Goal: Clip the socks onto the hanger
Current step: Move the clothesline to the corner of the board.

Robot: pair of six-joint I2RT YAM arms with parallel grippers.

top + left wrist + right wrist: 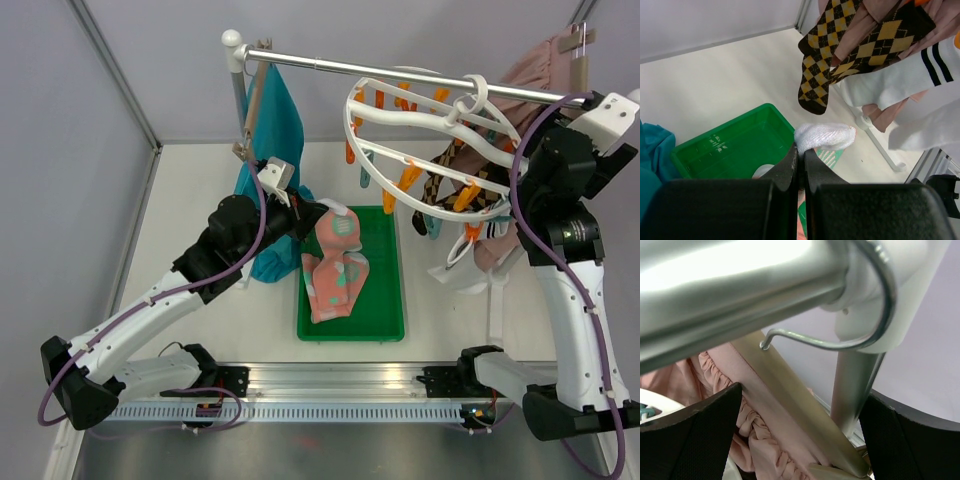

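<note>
The rail post (855, 387) and wooden hanger are between my right gripper's fingers, so my right gripper needs to move back clear of them and then come around to the pink sock (338, 258).
My left gripper (316, 214) is shut on a pink sock with mint and white patches (336, 268), which hangs from it over the green tray (390, 300). In the left wrist view the jaws (801, 155) pinch the sock just below its white toe (826, 136). The round white hanger (400, 117) with orange and teal clips hangs from the rail. Argyle socks (447, 172) and white striped socks (470, 247) hang from it; they also show in the left wrist view (819, 75) (912, 70). My right gripper (800, 440) is open and empty, up by the rail's right end (597, 103).
A steel rail (400, 75) spans the back on posts. A teal garment (272, 130) hangs at its left. A dusty-pink skirt (752, 437) on a wooden hanger (800, 405) and the rail post (855, 385) lie between my right fingers.
</note>
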